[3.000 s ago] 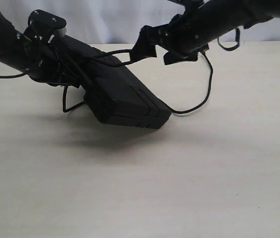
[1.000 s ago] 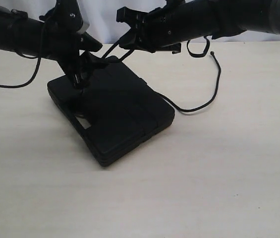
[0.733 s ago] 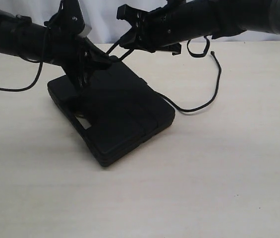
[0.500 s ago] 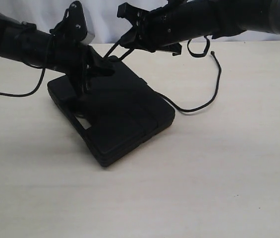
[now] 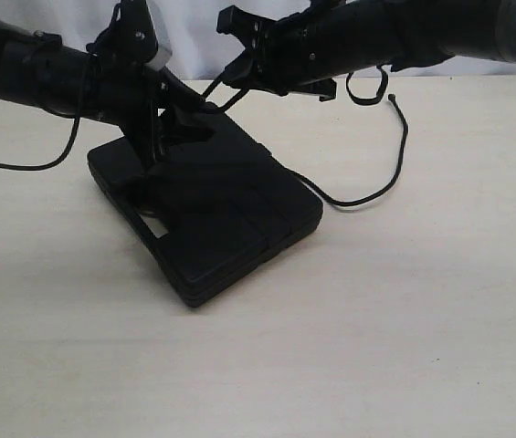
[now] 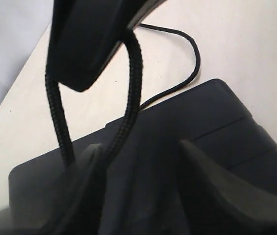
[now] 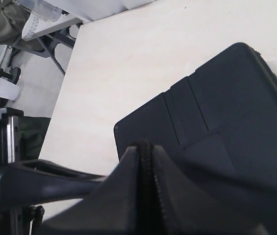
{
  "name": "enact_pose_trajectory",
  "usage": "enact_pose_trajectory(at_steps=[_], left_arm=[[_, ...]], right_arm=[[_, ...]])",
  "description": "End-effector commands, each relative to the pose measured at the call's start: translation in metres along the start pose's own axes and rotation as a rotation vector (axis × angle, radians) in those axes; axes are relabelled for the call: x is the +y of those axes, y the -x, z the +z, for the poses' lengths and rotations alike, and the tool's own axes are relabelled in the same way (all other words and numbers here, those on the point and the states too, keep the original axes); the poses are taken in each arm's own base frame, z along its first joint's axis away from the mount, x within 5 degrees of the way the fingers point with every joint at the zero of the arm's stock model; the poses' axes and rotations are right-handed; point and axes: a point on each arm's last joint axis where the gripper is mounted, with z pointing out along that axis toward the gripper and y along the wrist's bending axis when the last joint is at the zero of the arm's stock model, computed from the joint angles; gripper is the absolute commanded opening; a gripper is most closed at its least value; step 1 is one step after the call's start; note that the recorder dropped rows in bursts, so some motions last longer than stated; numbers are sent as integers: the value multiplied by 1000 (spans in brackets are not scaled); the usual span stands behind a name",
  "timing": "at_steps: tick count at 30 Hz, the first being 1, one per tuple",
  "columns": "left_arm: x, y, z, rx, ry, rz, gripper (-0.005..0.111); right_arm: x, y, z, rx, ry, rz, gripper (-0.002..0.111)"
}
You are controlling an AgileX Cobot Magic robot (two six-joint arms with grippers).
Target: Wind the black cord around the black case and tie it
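Note:
Next, my left gripper shifts, because one strand of cord (image 6: 111,153) is against a finger's edge. It should center on that piece (image 6: 128,117) and close before my right gripper goes off to the cord's loose end.
The black case (image 5: 221,214) lies flat on the table, its handle cut-out toward the front left. My right gripper (image 5: 232,77) hovers above the case's far edge, shut on the black cord (image 7: 146,157). From it two braided strands (image 6: 131,98) hang down to the case. My left gripper (image 6: 140,164) sits low over the case (image 6: 226,127) and is open, with one strand just inside one finger (image 6: 87,166) and the other strand outside it. The rest of the cord (image 5: 367,193) curves out from under the case's right side to a free end at the back.
A thin smooth arm cable (image 5: 20,166) trails over the table at the left. A cable loop (image 5: 360,91) hangs under the right arm. The table's edge (image 7: 72,63) drops to a floor with stand legs (image 7: 50,49). A white backdrop stands behind.
Three seconds ago the left arm held the case tilted off the table; it now lies flat. In the last second the left gripper shifted right toward the hanging strands. The right gripper stayed put.

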Motion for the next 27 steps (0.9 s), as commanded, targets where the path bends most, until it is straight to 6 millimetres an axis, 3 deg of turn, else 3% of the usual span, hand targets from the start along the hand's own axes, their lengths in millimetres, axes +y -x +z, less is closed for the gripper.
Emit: enact_pose_trajectory(at_steps=[1, 11, 13, 16, 22, 27], left_arm=[[2, 0, 12, 55, 77, 41, 47], [-7, 21, 54, 76, 81, 138, 43], [-9, 19, 55, 91, 72, 168, 31], [-14, 20, 52, 107, 8, 226, 2], [-23, 25, 41, 143, -92, 231, 0], [-31, 26, 40, 126, -178, 229, 0]], right_arm=[[2, 3, -3, -21, -5, -14, 5], [2, 1, -3, -1, -3, -24, 5], [0, 2, -3, -9, -27, -53, 5], [-7, 6, -6, -29, -53, -53, 5], [-31, 22, -19, -81, -118, -31, 5], [-36, 24, -22, -84, -131, -47, 5]])
